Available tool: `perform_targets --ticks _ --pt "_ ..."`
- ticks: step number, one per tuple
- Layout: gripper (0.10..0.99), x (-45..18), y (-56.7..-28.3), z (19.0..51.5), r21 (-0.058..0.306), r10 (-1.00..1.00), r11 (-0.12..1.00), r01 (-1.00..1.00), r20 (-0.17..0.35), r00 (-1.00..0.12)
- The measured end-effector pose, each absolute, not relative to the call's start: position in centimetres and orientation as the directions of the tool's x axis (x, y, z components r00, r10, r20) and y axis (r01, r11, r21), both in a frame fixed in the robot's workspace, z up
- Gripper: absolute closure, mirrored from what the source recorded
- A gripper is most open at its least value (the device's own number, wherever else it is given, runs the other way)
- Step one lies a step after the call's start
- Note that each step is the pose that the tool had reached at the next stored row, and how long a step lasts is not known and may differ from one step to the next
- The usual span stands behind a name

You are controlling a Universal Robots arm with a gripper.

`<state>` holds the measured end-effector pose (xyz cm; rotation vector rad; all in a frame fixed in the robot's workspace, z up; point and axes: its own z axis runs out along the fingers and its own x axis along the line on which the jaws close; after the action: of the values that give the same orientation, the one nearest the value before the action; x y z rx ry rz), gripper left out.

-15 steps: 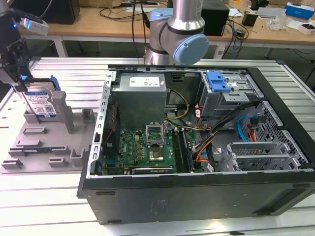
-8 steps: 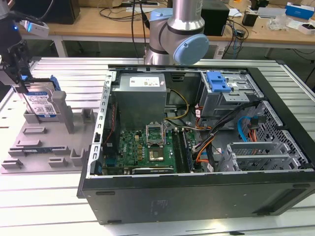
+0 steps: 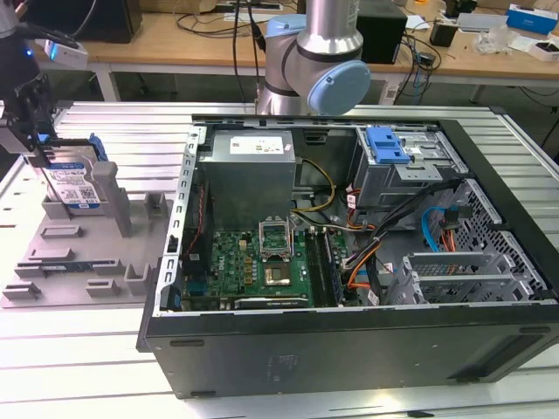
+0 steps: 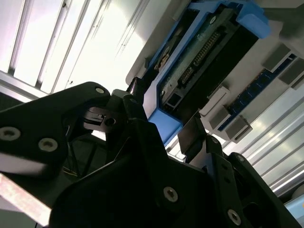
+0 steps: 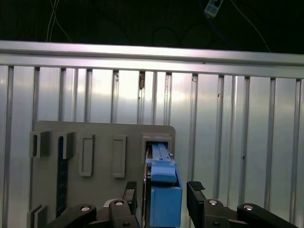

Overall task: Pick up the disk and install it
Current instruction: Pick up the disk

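Observation:
The disk point(image 3: 75, 185) is standing on its edge in an open-topped slot point(image 3: 56, 209), so it will come up freely and the grey holder tray will stay behind when I lift.
The disk point(image 3: 74, 183) stands on edge in a slot of a grey holder tray point(image 3: 79, 262) at the exterior view's far left, its white-and-blue label and blue carrier frame showing. My black gripper point(image 3: 39, 148) hangs right over its top edge. In the first wrist view the disk's blue frame point(image 5: 164, 199) sits between my fingers point(image 5: 130, 194), with a small gap on each side. The second wrist view has the disk point(image 4: 204, 52) reaching away from my gripper point(image 4: 164, 114), whose jaws straddle its blue corner. The gripper is open around the disk.
An open computer case point(image 3: 349, 332) fills the middle and right of the exterior view. It holds a grey power-supply box point(image 3: 249, 175), a green motherboard point(image 3: 253, 262) and a drive cage with a blue latch tab point(image 3: 387, 144). The arm's base point(image 3: 314, 61) stands behind the case on the ribbed metal table.

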<state>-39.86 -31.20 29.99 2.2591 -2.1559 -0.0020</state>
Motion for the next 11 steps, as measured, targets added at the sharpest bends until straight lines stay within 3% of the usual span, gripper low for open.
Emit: perform_targets --ticks 3,4,11 --pt "0.624 -39.87 -31.21 29.85 0.015 -0.999 -0.047 -0.999 0.012 0.047" --pt "0.694 -39.88 -31.21 29.81 0.014 -0.999 -0.046 -0.999 0.012 0.047" --pt "0.694 -39.89 -31.24 29.6 0.015 -0.999 -0.047 -0.999 0.012 0.047"
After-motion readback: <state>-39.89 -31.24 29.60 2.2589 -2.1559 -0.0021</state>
